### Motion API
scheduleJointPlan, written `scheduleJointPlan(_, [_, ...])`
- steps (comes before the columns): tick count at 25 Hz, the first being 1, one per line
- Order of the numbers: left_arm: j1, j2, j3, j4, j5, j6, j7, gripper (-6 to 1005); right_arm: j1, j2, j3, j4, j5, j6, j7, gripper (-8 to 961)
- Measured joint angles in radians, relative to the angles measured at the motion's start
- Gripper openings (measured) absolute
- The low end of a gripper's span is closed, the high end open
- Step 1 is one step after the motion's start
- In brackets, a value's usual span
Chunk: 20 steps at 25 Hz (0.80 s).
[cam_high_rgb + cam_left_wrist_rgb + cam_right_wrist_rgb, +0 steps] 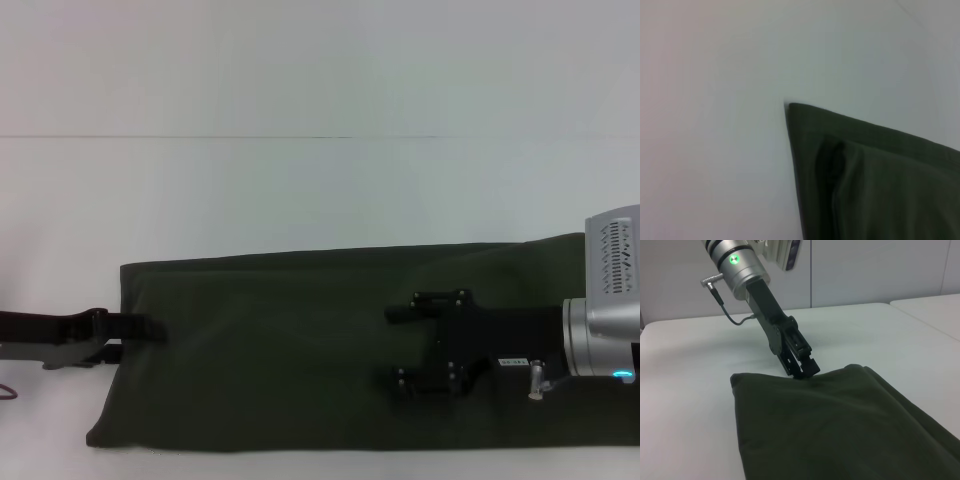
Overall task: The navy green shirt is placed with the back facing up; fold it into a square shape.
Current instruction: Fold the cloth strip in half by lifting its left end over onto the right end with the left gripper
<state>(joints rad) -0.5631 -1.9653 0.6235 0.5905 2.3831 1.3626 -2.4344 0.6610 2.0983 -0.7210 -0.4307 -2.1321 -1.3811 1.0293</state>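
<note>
My left gripper's fingers are pointing straight in across the middle of the shirt's short edge (117, 367). I should go on inward until the fingers close on the cloth (186, 328).
The navy green shirt (280, 350) lies folded into a long dark olive band across the near part of the white table, plain side up. My left gripper (145, 328) sits at the band's left short edge. In the right wrist view its fingers (807, 371) are apart at the hem of the shirt (830, 430), which rises slightly there. My right gripper (393, 347) is over the right half of the band, its two black fingers spread wide and pointing left, with only flat cloth under them. The left wrist view shows one corner of the shirt (880, 185).
The white table (300, 200) stretches bare behind and to the left of the shirt. The shirt's front edge runs well clear of the table's near edge. A second table surface (935, 310) shows beyond a gap in the right wrist view.
</note>
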Motion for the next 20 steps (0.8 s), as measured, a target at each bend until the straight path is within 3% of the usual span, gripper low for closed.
scheduleJointPlan(20, [-0.040, -0.028, 0.002, -0.027, 0.002, -0.011, -0.001, 818, 0.005, 0.000, 0.000, 0.003, 0.000, -0.001, 0.000, 752])
